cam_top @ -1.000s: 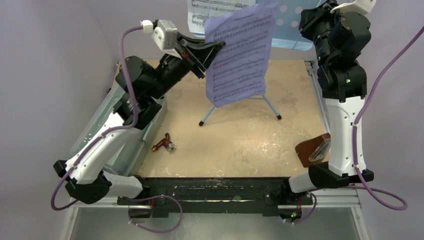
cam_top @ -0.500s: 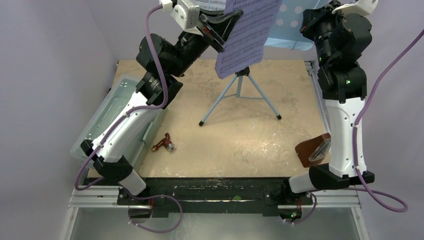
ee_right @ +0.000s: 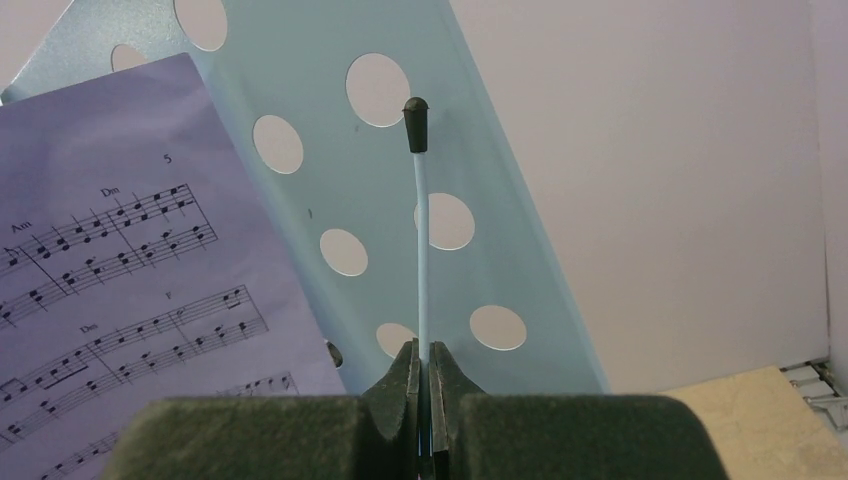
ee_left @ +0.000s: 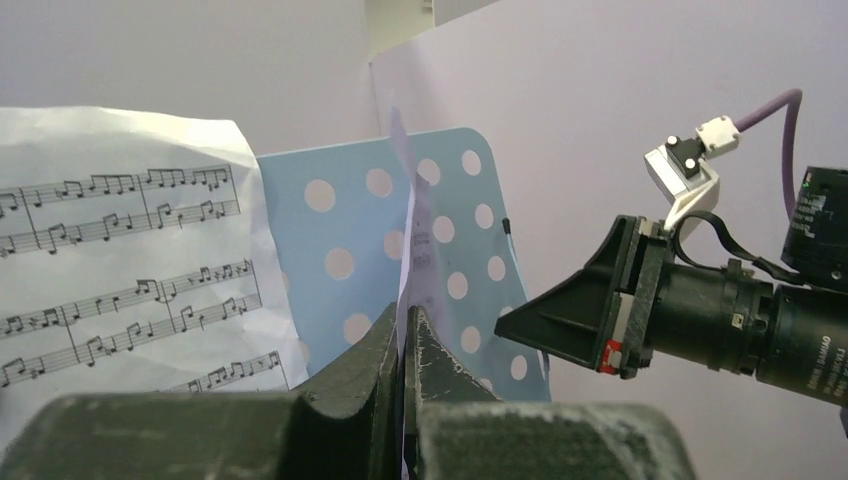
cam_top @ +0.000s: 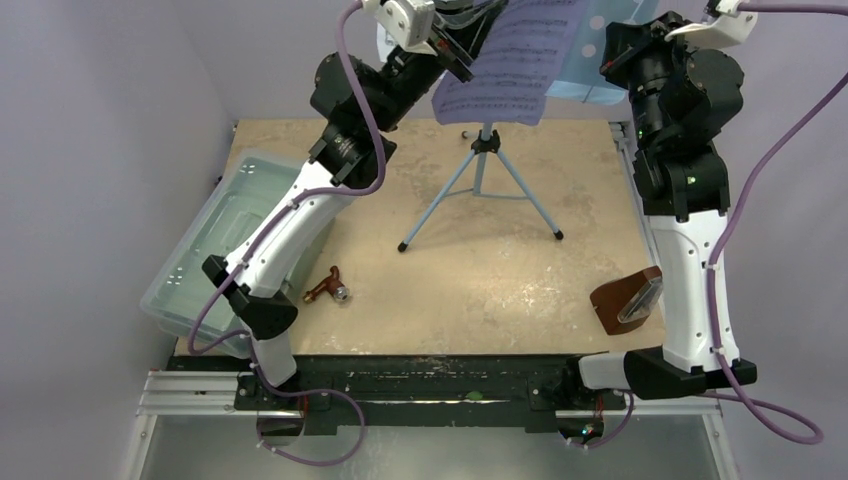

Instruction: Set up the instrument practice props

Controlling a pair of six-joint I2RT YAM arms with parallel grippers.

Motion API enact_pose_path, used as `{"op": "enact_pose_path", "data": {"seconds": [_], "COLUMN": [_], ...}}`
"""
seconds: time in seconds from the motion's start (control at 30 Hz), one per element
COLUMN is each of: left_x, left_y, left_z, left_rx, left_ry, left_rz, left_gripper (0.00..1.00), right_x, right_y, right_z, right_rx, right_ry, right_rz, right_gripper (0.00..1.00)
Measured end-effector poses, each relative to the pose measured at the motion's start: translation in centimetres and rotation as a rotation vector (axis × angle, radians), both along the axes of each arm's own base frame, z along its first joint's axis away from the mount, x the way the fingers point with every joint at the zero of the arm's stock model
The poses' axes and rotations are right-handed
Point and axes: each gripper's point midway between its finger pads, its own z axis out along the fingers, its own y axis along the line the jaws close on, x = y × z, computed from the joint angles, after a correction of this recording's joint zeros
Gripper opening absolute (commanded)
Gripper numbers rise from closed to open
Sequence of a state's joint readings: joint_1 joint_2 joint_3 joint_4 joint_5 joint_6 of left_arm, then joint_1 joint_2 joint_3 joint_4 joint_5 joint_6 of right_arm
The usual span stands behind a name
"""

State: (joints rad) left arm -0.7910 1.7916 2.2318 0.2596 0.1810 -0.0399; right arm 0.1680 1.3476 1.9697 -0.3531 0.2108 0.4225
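Observation:
The lilac page is slanted with its edge (ee_right: 262,235) short of the page-holder wire, so my left gripper should make the page level and move it behind the wire (ee_right: 423,250).
The light-blue tripod music stand (cam_top: 485,180) stands at the back middle of the table. Its perforated desk (ee_left: 460,250) also shows in the right wrist view (ee_right: 480,200). My left gripper (ee_left: 403,320) is shut on the edge of the lilac sheet-music page (cam_top: 510,60) and holds it high in front of the desk. A white page (ee_left: 120,260) lies on the desk's left half. My right gripper (ee_right: 422,350) is shut on the desk's thin page-holder wire (ee_right: 421,230), which has a black tip. The brown metronome (cam_top: 627,298) sits by the right arm.
The large clear plastic box (cam_top: 235,240) lies along the table's left edge under the left arm. A small brown and silver key-like piece (cam_top: 328,289) lies on the table near the box. Purple walls close in the back and sides.
My left arm has swung up and to the right, carrying the lilac page from over the tripod legs up to the desk. The right arm has shifted only slightly.

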Motion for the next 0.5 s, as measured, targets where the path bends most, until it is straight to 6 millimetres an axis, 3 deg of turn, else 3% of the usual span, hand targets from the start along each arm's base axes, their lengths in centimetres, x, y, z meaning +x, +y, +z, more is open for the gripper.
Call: {"op": "enact_pose_path", "data": {"seconds": [0.33, 0.5], "left_x": [0.2, 0.7], "left_y": [1.3, 1.1], "left_z": [3.3, 3.5], "left_rx": [-0.102, -0.133], "left_ry": [-0.112, -0.134], "left_rz": [0.021, 0.03], "left_gripper": [0.0, 0.0], "right_x": [0.0, 0.0], "right_y": [0.3, 0.3], "right_z": [0.3, 0.4], "right_rx": [-0.016, -0.02], "right_ry": [-0.045, -0.05], "right_rz": [0.014, 0.018], "right_gripper": [0.0, 0.0]}}
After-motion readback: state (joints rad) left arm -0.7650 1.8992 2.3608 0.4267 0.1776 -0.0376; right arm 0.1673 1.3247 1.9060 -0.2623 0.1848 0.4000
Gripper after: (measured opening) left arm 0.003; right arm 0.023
